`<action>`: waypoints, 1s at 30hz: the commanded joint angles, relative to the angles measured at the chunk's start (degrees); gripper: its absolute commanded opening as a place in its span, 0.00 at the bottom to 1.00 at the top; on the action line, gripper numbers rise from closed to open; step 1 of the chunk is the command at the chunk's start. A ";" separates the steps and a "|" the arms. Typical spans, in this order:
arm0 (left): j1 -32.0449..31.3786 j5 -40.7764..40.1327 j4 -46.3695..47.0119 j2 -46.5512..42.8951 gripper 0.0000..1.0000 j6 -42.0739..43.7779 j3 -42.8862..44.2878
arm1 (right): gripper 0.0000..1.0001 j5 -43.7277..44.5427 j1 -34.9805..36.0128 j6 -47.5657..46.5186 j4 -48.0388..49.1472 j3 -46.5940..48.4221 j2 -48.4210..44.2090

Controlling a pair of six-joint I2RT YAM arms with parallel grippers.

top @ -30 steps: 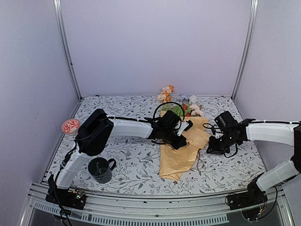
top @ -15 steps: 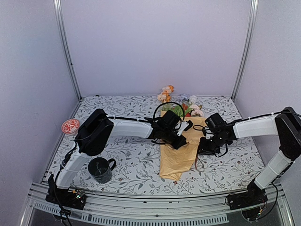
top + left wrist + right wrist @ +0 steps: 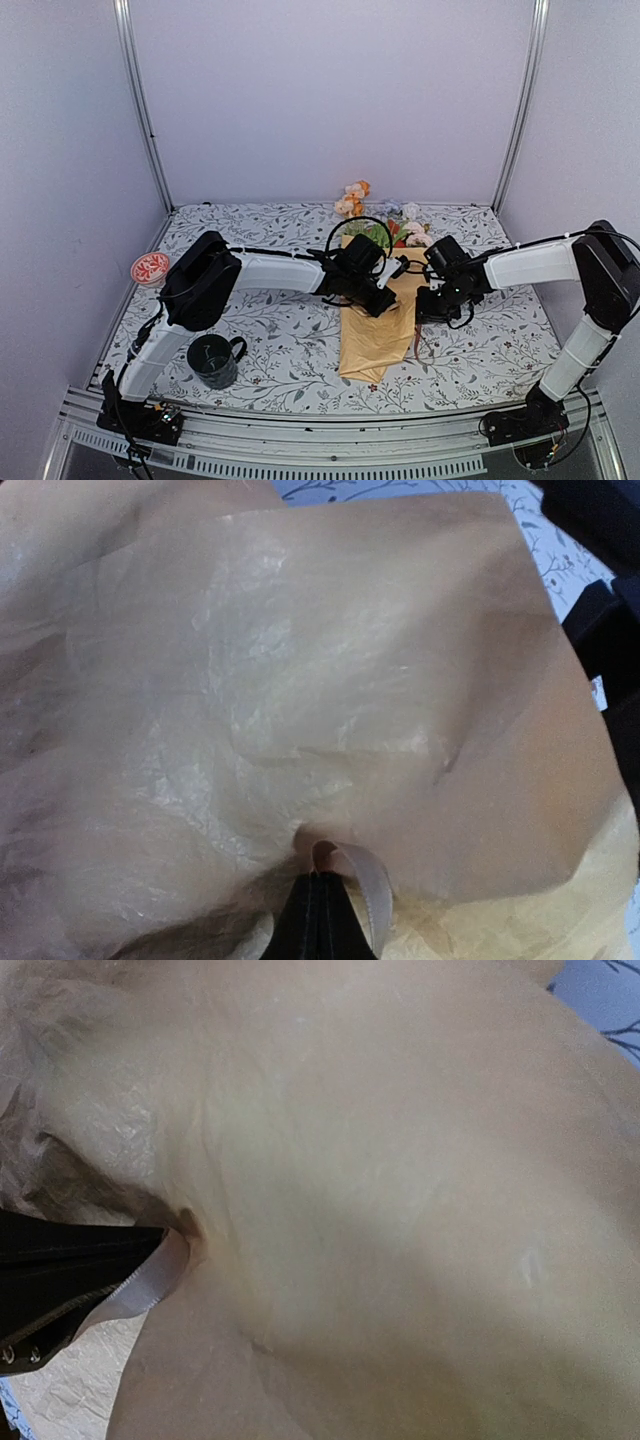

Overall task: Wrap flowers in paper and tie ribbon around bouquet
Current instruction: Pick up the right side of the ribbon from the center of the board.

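Note:
The piece of ribbon trails (image 3: 417,343) next to the paper's edge, away from the ribbon loop that the left gripper pinches, so the robot's right gripper should raise it up and over the paper (image 3: 404,297).
The bouquet lies mid-table, its mustard-yellow paper (image 3: 375,335) wrapped round the flowers (image 3: 405,232), whose heads show at the far end. My left gripper (image 3: 385,303) rests on top of the paper. In the left wrist view the left gripper (image 3: 320,878) is shut, pinching a loop of pale ribbon (image 3: 372,890) against the crinkled paper (image 3: 300,680). My right gripper (image 3: 422,308) sits at the paper's right edge. The right wrist view is filled with paper (image 3: 400,1160); its own fingers are hidden there, and the ribbon (image 3: 140,1290) shows beside the left fingers (image 3: 70,1260).
A dark mug (image 3: 212,360) stands near the front left and a small red-patterned dish (image 3: 151,267) lies at the left edge. The bouquet's flower heads (image 3: 352,198) lie by the back wall. A thin strand (image 3: 417,343) trails beside the paper's right edge.
My right arm has swung left, bringing its gripper from the open cloth up against the paper's right edge. The left arm and the bouquet have stayed put.

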 commanded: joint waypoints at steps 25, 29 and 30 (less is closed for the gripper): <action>0.71 -0.46 -6.62 1.16 0.00 0.53 -1.04 | 0.00 10.29 -23.29 -7.21 -9.14 -2.26 -29.34; 0.83 -0.29 -6.41 1.14 0.00 0.61 -0.88 | 0.00 -4.43 -22.20 -13.59 -10.15 5.29 -31.77; 0.87 -0.15 -6.34 1.16 0.00 0.54 -0.75 | 0.00 -7.75 -20.68 -14.53 -10.51 7.15 -31.65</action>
